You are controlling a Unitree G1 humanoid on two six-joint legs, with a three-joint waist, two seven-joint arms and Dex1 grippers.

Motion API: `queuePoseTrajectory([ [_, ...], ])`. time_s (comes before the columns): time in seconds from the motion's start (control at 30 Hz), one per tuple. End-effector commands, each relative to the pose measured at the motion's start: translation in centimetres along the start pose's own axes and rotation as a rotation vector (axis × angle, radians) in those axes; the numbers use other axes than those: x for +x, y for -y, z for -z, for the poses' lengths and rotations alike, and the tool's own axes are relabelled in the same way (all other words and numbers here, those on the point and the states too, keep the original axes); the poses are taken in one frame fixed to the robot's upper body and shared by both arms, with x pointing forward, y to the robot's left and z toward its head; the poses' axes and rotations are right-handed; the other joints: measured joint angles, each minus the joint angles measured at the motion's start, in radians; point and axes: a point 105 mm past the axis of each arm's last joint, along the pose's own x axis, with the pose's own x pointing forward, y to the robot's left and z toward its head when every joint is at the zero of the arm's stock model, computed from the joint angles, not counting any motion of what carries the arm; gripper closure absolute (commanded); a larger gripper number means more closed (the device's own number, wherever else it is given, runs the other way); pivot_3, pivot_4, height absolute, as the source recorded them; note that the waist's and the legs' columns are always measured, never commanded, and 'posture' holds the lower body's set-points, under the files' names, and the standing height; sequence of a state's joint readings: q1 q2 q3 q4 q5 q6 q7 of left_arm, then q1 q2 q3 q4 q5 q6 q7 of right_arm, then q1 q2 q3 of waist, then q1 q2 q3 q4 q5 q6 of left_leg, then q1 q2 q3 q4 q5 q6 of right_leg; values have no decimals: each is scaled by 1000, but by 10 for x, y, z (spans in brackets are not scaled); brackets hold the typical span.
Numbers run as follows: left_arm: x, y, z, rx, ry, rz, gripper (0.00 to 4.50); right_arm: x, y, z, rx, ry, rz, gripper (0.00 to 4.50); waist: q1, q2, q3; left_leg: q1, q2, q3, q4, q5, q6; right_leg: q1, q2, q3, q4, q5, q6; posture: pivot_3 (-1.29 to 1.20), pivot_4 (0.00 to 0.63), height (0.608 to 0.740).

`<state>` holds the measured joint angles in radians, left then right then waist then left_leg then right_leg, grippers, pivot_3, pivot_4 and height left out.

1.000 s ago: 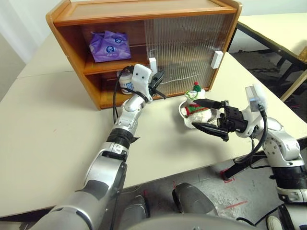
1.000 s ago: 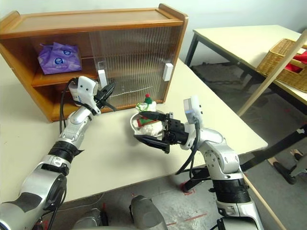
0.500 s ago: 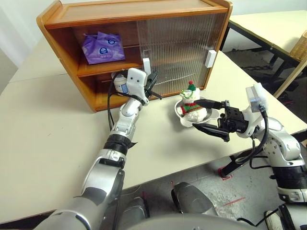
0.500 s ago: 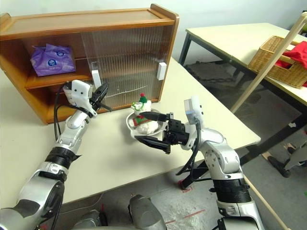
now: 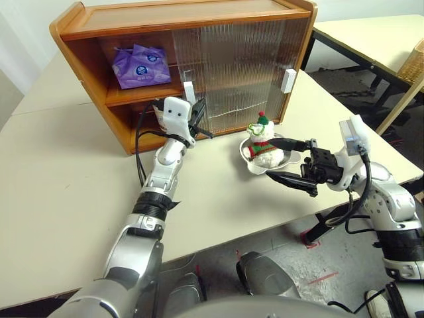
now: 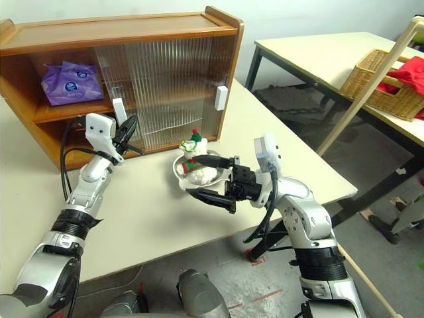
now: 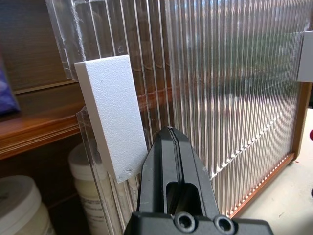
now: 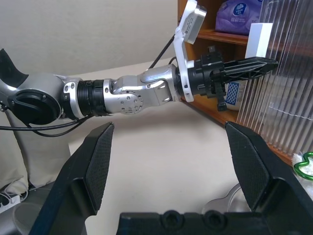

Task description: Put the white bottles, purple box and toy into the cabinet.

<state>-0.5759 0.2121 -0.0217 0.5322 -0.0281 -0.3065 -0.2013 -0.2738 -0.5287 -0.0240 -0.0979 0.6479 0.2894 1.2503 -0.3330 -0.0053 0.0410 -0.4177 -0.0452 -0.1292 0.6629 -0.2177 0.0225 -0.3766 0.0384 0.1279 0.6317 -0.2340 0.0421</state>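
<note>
The left gripper's shut fingers rest against the open door's white handle (image 5: 189, 92), so the robot should keep pushing the handle until the door covers the cabinet's opening (image 5: 132, 96).
The cabinet (image 5: 192, 16) stands at the back of the table. The purple package (image 5: 138, 65) lies on its upper shelf at the left. Two white bottles (image 7: 19, 208) (image 7: 90, 188) stand on the lower shelf, partly behind the ribbed door. My left gripper (image 5: 197, 120) is shut, its tip against the left sliding door just beside the white handle (image 7: 110, 115). The toy (image 5: 263, 138) sits in a metal bowl in front of the cabinet. My right gripper (image 5: 273, 159) is open near the bowl, holding nothing.
The silvery bowl (image 5: 254, 167) rests close in front of the cabinet's right half. The second door's handle (image 5: 287, 79) is at the cabinet's right end. A wicker basket (image 6: 384, 86) with red cloth sits on another table to the right, and a wooden pole (image 6: 361, 99) leans there.
My left gripper has moved left, and the left sliding door and its handle have slid left with it, narrowing the opening. The right gripper and toy stayed put.
</note>
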Motion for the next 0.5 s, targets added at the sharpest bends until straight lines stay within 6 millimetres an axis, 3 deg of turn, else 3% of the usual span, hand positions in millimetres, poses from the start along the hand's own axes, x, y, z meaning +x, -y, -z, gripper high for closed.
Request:
queuePoseTrajectory([
  [0.03, -11, -41, -8, 24, 18, -146, 4479, 1, -2, 1, 3, -18, -14, 0, 0, 0, 0, 0, 0, 0, 0, -1, -2, 0, 0, 0, 0, 0, 0, -316, 44, 740],
  [0.5, -33, -74, -7, 69, -11, -248, 4479, 2, -2, 3, 7, -26, -27, 0, 6, -1, 1, 0, 5, -2, -2, -4, -11, -3, 0, 1, 1, 2, -4, -296, 48, 740],
])
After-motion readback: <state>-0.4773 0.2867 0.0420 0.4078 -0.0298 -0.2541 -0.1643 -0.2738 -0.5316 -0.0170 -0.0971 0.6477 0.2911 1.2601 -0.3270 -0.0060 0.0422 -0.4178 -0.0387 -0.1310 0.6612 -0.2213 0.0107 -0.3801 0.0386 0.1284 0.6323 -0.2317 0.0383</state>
